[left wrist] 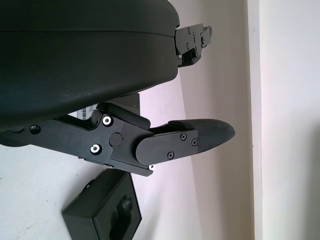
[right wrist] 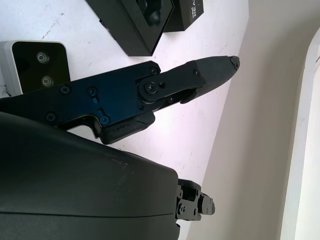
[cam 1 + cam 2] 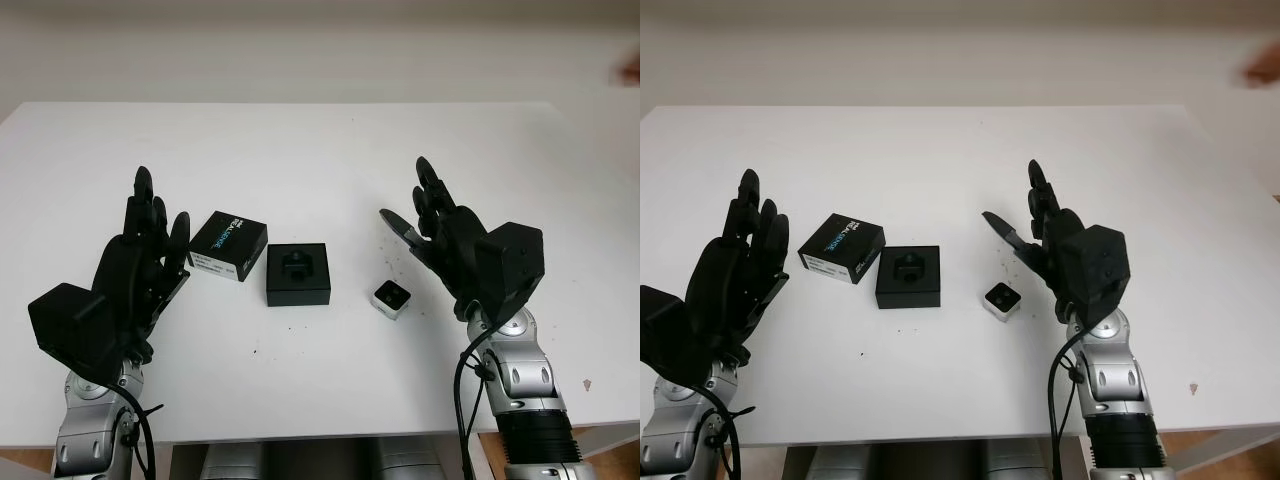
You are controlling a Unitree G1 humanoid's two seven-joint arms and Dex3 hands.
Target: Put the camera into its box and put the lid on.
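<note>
My gripper will lower the silver camera (image 3: 391,298) into the hollow in the moulded insert (image 3: 297,265). The hollow is narrow and lobed, so the camera will stand tilted on edge.
A small silver camera (image 3: 390,298) with a dark square face lies on the white table (image 3: 320,150). Left of it sits the open black box (image 3: 298,273) with a moulded insert. Its black printed lid (image 3: 228,245) lies apart, just left of the box. My right hand (image 3: 432,222) is open, raised above the table to the right of the camera, holding nothing. My left hand (image 3: 152,232) is open too, raised just left of the lid. The right wrist view has the camera (image 2: 35,62) and the box (image 2: 137,20) beyond the fingers.
The table's front edge (image 3: 330,432) runs close below both forearms. A small dark speck (image 3: 588,383) lies near the front right corner. A wall rises behind the table's far edge.
</note>
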